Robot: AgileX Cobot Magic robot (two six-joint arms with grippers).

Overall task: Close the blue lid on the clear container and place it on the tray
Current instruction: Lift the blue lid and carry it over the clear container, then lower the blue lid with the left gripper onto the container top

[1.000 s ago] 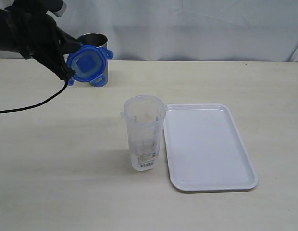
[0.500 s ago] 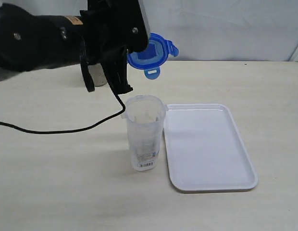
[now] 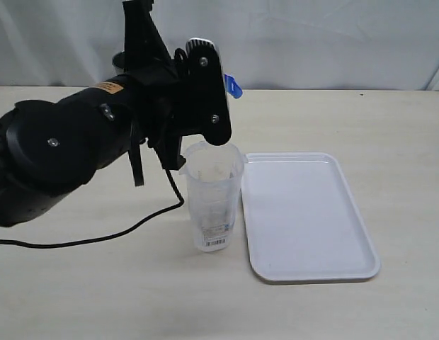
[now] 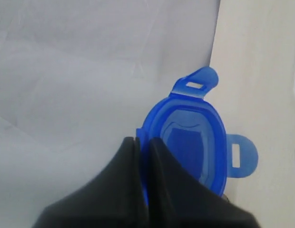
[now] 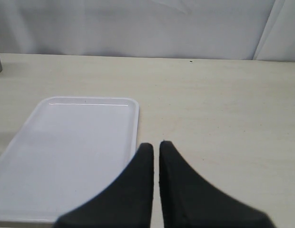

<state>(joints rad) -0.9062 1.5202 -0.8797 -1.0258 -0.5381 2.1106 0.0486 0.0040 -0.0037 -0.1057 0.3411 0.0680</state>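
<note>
My left gripper holds the blue lid on edge (image 3: 234,86), high behind the clear container. Next, I lower it toward the container's open rim (image 3: 217,161) and tip it flatter.
My left gripper (image 4: 143,142) is shut on the edge of the blue lid (image 4: 192,142), which I hold on edge in the air with its flaps sticking out. In the exterior view only a blue corner of the lid (image 3: 234,88) shows behind the left arm (image 3: 99,142), above and behind the clear container (image 3: 212,195). That container stands upright and open-topped on the table, just left of the white tray (image 3: 304,212). My right gripper (image 5: 156,145) is shut with nothing in it, near the tray (image 5: 66,152); it is outside the exterior view.
The left arm's black cable (image 3: 99,237) trails across the table to the left of the container. A sliver of the grey steel cup (image 3: 119,59) shows behind the arm at the back. A white cloth backdrop (image 3: 333,42) closes off the far side.
The left arm has swung right and forward with the lid, from beside the steel cup to over the container. Its body now hides most of the lid and the cup.
</note>
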